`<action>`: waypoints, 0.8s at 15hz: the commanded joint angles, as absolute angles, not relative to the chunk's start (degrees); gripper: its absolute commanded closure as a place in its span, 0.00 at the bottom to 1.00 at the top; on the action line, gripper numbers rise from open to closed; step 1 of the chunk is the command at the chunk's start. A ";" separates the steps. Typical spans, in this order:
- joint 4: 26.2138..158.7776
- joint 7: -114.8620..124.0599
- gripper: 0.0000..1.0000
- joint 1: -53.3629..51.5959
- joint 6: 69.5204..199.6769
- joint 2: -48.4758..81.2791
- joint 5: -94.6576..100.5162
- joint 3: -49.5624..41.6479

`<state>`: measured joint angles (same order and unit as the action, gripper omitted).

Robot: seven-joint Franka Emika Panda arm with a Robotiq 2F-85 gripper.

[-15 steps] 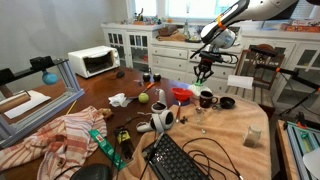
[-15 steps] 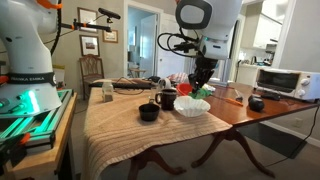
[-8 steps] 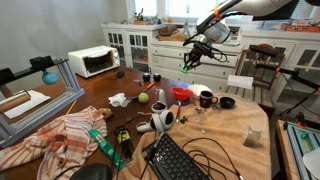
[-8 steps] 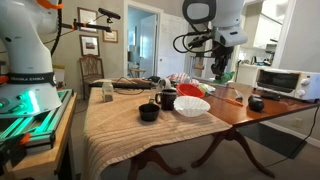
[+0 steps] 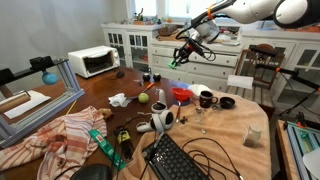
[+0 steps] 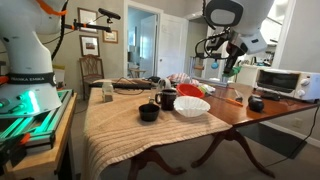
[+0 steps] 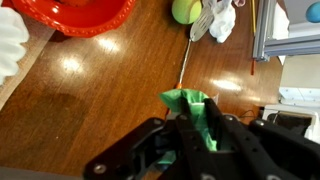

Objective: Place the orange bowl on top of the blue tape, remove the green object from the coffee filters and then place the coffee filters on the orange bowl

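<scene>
The green object (image 7: 188, 102) is hanging clear of the red bowl and the coffee filters. My gripper should go on lowering it until it gets close to the open wood (image 7: 122, 108), then let go.
My gripper (image 5: 181, 57) (image 6: 231, 68) is shut on the green object (image 7: 185, 99), a crumpled green piece, and holds it high above the wooden table, clear of the dishes. The green object also shows in both exterior views (image 5: 176, 62) (image 6: 229, 75). The red bowl (image 5: 182, 93) (image 6: 190, 90) (image 7: 75, 15) sits on the table behind the white coffee filters (image 6: 192, 105) (image 7: 8, 50). The blue tape is not visible; I cannot tell whether it is under the bowl.
Dark mugs (image 5: 207, 99) (image 6: 167, 99) stand near the bowl. A tennis ball (image 5: 143, 97) (image 7: 184, 10), a white toaster oven (image 5: 93, 62) (image 6: 283, 80), a keyboard (image 5: 178, 160) and a striped cloth (image 5: 60, 135) are also on the table.
My gripper has lifted from the coffee filters with the green object in it and swung up and away over the wooden part of the table.
</scene>
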<state>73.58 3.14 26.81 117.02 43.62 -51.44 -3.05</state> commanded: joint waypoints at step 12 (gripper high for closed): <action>33.55 23.34 0.95 28.48 105.84 75.09 -49.47 -3.25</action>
<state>44.25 18.59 27.61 109.70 68.10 -50.30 -3.47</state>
